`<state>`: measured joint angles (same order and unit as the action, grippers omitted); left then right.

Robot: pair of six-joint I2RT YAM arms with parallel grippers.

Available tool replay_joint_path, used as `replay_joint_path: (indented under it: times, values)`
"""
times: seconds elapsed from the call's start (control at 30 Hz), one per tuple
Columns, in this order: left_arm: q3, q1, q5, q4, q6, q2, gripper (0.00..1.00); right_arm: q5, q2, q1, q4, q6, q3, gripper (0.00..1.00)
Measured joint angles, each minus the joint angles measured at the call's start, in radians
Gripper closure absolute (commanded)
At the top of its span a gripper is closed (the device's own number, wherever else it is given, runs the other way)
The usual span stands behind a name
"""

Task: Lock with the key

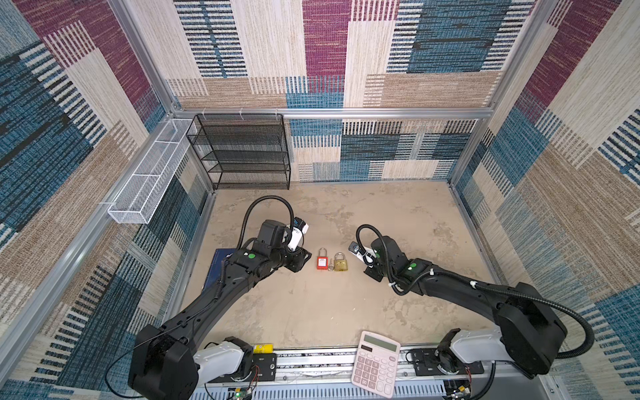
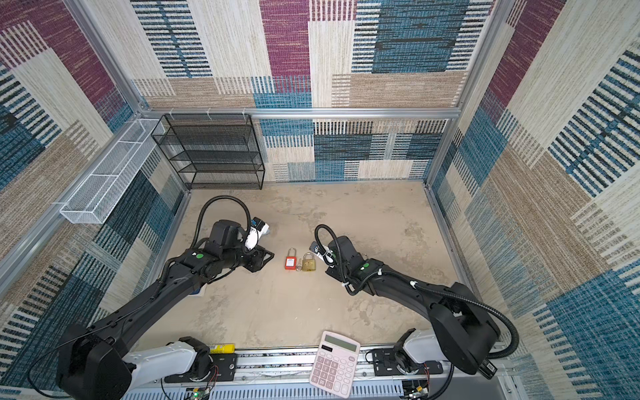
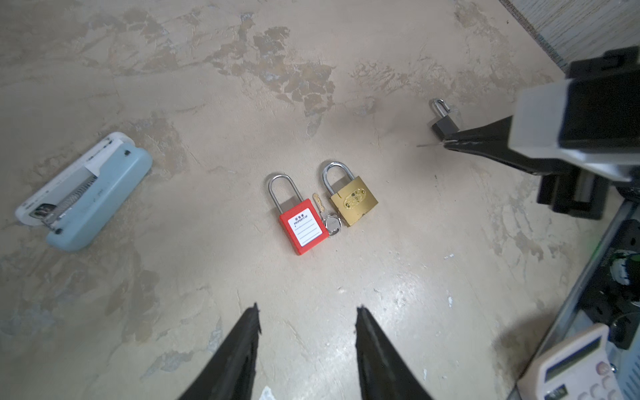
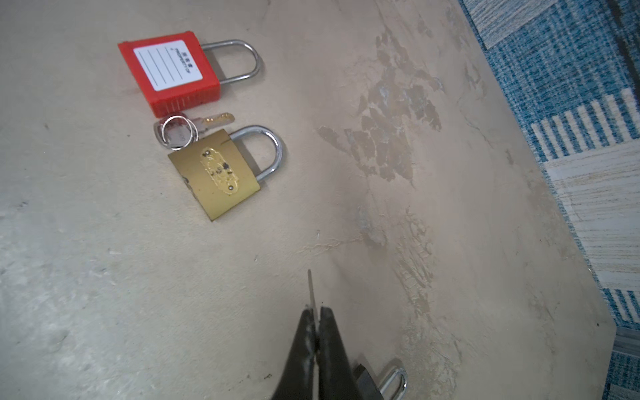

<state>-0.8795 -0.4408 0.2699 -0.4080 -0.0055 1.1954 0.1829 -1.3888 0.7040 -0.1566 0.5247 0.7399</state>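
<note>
The table [image 4: 292, 200] beside the brass padlock is clear for the thin key [image 4: 310, 283], so my right gripper keeps lowering the thin key there and lets go at the table.
A red padlock [image 1: 322, 263] [image 3: 304, 228] and a brass padlock [image 1: 341, 265] [image 4: 214, 176] lie side by side at mid-table, shackles pointing away from the arms' bases. A key on a ring [image 3: 330, 221] [image 4: 176, 131] lies between them. My left gripper [image 3: 308, 310] hovers open and empty, short of the red padlock. My right gripper [image 4: 317, 310] is shut on a thin key blade [image 4: 310, 287], which sticks out past its tips toward the brass padlock. A small black padlock [image 3: 441, 123] [image 4: 367, 381] lies on the table beside the right fingers.
A pale blue stapler [image 3: 86, 194] lies beyond the left gripper. A pink calculator [image 1: 375, 363] rests on the front rail. A black mesh rack [image 1: 242, 152] and a white mesh basket [image 1: 149, 173] stand at the back left. A dark blue book [image 1: 216, 266] lies under the left arm.
</note>
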Motion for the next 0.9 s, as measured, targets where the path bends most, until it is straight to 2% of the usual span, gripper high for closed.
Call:
replay_joint_path:
  times: [0.4, 0.63, 0.9]
  values:
    - [0.05, 0.007, 0.021, -0.001, -0.047, -0.049, 0.5, 0.072, -0.194, 0.05, 0.039, 0.018, 0.085, 1.0]
    - [0.05, 0.019, 0.022, -0.002, -0.05, -0.056, 0.5, 0.13, -0.256, 0.05, 0.068, 0.044, 0.112, 0.96]
    - [0.04, 0.027, 0.025, -0.005, -0.051, -0.057, 0.5, 0.131, -0.3, 0.051, 0.113, 0.079, 0.126, 0.96]
